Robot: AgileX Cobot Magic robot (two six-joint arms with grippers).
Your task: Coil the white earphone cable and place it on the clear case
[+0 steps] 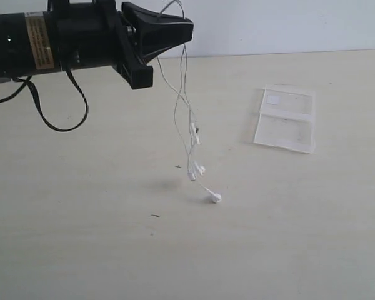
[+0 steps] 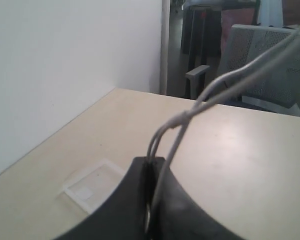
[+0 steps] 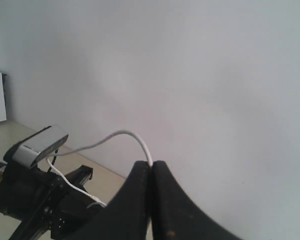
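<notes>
My left gripper is closed on the hanging strands of cable [image 1: 185, 87]. My right gripper should keep bringing its piece of cable down beside them [image 1: 237, 134] and let go of it there.
My left gripper [image 1: 189, 28] is high over the table at the upper left, shut on the white earphone cable [image 1: 186, 119]. Several strands hang from it in a loose bundle. The inline remote [image 1: 194, 131] and one earbud [image 1: 197, 169] dangle above the table, and the lowest earbud [image 1: 215, 198] touches it. The left wrist view shows strands [image 2: 215, 92] leaving the closed jaws of that gripper [image 2: 155, 162]. My right gripper [image 3: 151, 164] is shut on another stretch of the cable [image 3: 125, 135], raised out of the exterior view. The clear case [image 1: 285, 119] lies flat to the right, apart from the cable.
A thick black robot cable [image 1: 56, 119] loops under the left arm. A grey chair [image 2: 270, 55] stands beyond the table's far edge. In the right wrist view the left arm with its camera [image 3: 37, 145] is below, close to the wall.
</notes>
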